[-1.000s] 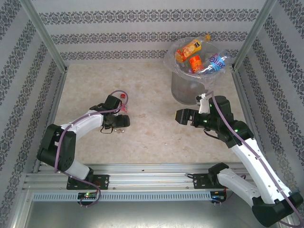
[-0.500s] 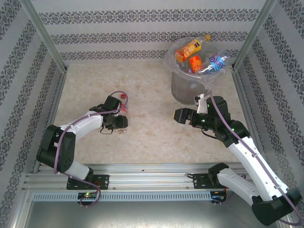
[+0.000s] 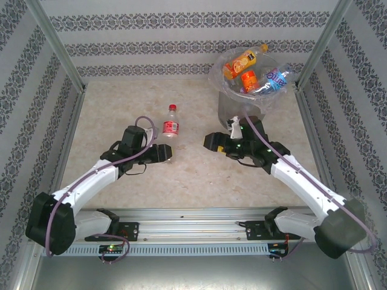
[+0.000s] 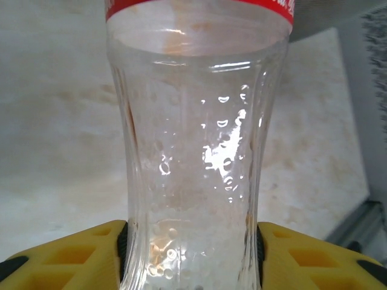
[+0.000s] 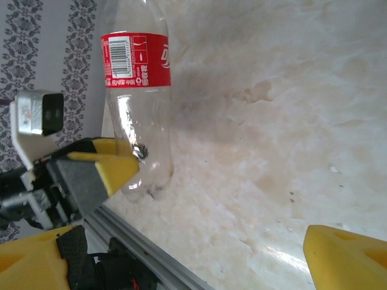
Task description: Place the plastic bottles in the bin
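The robot's left gripper has hold of the bottle near its base (image 5: 155,180), a long way from the bin, so it should pass the bottle to the right gripper at the red label (image 3: 170,128).
A clear plastic bottle (image 3: 170,128) with a red label and red cap is clamped near its base by my left gripper (image 3: 162,153), its cap end pointing toward the far wall. In the left wrist view the bottle (image 4: 193,157) sits squeezed between the yellow fingers (image 4: 72,257) of the left gripper (image 4: 192,257). My right gripper (image 3: 210,142) stands open just right of it; its wrist view shows the same bottle (image 5: 136,66) and its own open gripper (image 5: 193,260). The grey bin (image 3: 227,112) at the back right holds several bottles (image 3: 240,61).
Metal frame posts and patterned walls close in the table on three sides. An aluminium rail (image 3: 193,214) runs along the near edge. The bin's clear bag (image 3: 219,75) flares out above its rim, right behind my right arm.
My left gripper shut on the bottle and carried it right and forward off the table. My right arm swung left toward the bottle, staying open.
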